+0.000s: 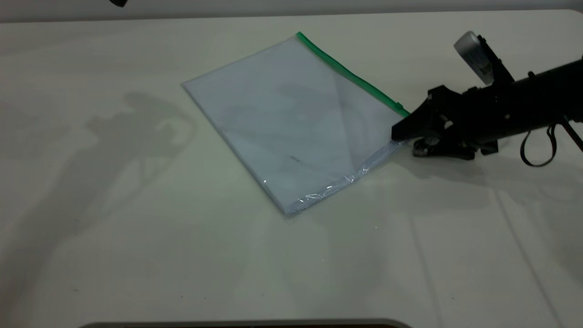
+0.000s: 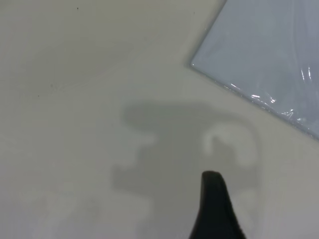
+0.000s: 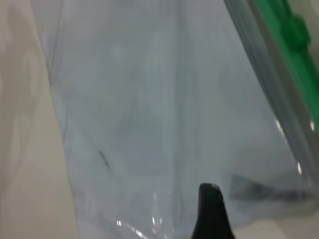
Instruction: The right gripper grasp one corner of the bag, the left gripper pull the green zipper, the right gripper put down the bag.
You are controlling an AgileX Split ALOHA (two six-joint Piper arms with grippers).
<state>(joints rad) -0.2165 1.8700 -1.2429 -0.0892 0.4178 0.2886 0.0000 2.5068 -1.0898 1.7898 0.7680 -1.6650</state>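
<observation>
A thick green zipper [image 1: 354, 78] runs along the far edge of the bag [image 1: 289, 120]. I expect the bag to sag and crease when I lift its corner, while the zipper keeps its far edge spread.
The bag [image 1: 291, 118] lies flat on the table, clear plastic with white paper inside. The green zipper [image 1: 350, 75] runs along its far right edge, and its slider tab [image 1: 401, 108] sits at the near end. My right gripper [image 1: 405, 140] is low at the corner of the bag [image 1: 395, 145] by that tab. It is open, one finger above the plastic and one at table level. In the right wrist view one finger [image 3: 210, 211] lies over the bag [image 3: 149, 109], with the green zipper [image 3: 291, 35] beside it. My left gripper [image 2: 217, 199] hovers over bare table, apart from a bag corner [image 2: 259, 55].
The white table [image 1: 136, 250] surrounds the bag on all sides. The right arm's black cable [image 1: 539, 146] loops down behind the gripper. The left arm's shadow falls on the table left of the bag, and the arm itself [image 1: 119, 2] barely shows at the far edge.
</observation>
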